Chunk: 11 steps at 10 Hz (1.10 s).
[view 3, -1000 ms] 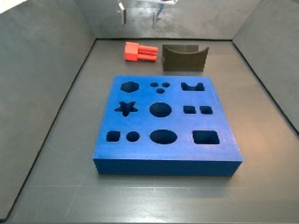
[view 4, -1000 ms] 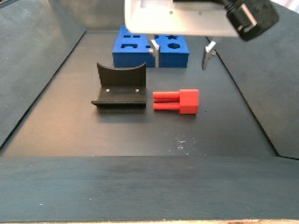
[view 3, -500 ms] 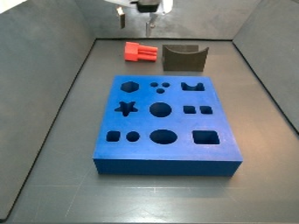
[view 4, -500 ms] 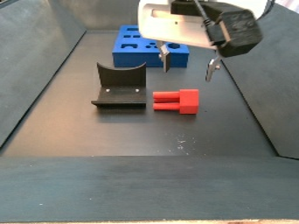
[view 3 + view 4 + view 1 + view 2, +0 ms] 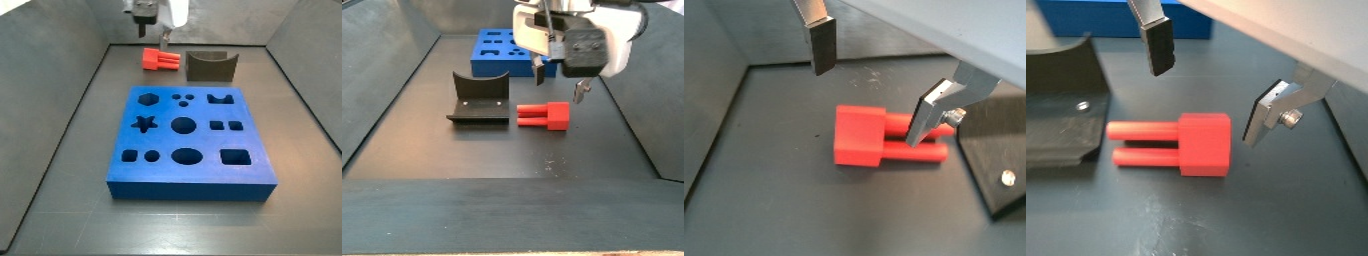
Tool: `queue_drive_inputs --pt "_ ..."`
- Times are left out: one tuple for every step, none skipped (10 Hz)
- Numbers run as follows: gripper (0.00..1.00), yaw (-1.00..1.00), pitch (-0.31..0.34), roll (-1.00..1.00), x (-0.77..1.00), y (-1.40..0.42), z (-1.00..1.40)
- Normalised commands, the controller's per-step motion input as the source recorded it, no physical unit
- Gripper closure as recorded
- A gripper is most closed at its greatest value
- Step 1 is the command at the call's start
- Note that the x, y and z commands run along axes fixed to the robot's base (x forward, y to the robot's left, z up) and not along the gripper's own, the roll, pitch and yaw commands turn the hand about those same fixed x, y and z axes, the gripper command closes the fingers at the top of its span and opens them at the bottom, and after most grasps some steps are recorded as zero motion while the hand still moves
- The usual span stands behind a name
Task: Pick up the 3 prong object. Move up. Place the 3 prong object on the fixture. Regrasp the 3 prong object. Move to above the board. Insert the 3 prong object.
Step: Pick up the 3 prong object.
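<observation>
The dark fixture's top (image 5: 211,58) curves downward, so I expect the 3 prong object (image 5: 160,60) will sink into that hollow and stay cradled there when I lower it.
The 3 prong object (image 5: 545,116) is a small red-orange block lying flat on the dark floor, and it shows in both wrist views (image 5: 871,140) (image 5: 1193,145) and in a side view (image 5: 160,61). My gripper (image 5: 560,85) is open and empty, just above the block, with its fingers (image 5: 820,45) clear of it on either side. The gripper also shows in both wrist views (image 5: 869,105) (image 5: 1207,105) and in a side view (image 5: 155,25). The dark fixture (image 5: 480,100) (image 5: 211,66) stands beside the block. The blue board (image 5: 187,140) (image 5: 502,55) lies further off.
Sloping grey walls (image 5: 67,110) (image 5: 376,100) close in the floor on both sides. The fixture's edge shows close to the gripper in both wrist views (image 5: 998,160) (image 5: 1060,110). A strip of the blue board (image 5: 1106,18) lies behind the fixture.
My gripper has come down and moved sideways until it is over the 3 prong object, still open. The block, fixture and board have not moved.
</observation>
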Motion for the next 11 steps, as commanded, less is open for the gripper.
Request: queue_drive_inputs --pt "0.00 -0.96 0.231 0.11 -0.08 0.00 -0.29" --pt "0.00 -0.96 0.231 0.11 -0.08 0.00 -0.29" --pt "0.00 -0.97 0.220 0.11 -0.08 0.00 -0.30" --pt "0.00 -0.98 0.197 0.08 -0.07 0.00 -0.33" --pt "0.00 -0.98 0.197 0.08 -0.07 0.00 -0.34" --pt "0.00 -0.99 0.160 0.04 -0.05 0.00 -0.32" --pt "0.00 -1.00 0.146 0.03 -0.05 0.00 -0.31" --pt "0.00 -1.00 0.134 0.03 -0.04 0.00 -0.31" --pt "0.00 -0.95 0.086 0.05 0.00 0.00 -0.26" --pt "0.00 -0.81 0.020 0.02 0.00 0.17 -0.21" --pt "0.00 -0.77 0.000 0.02 0.00 0.21 -0.17"
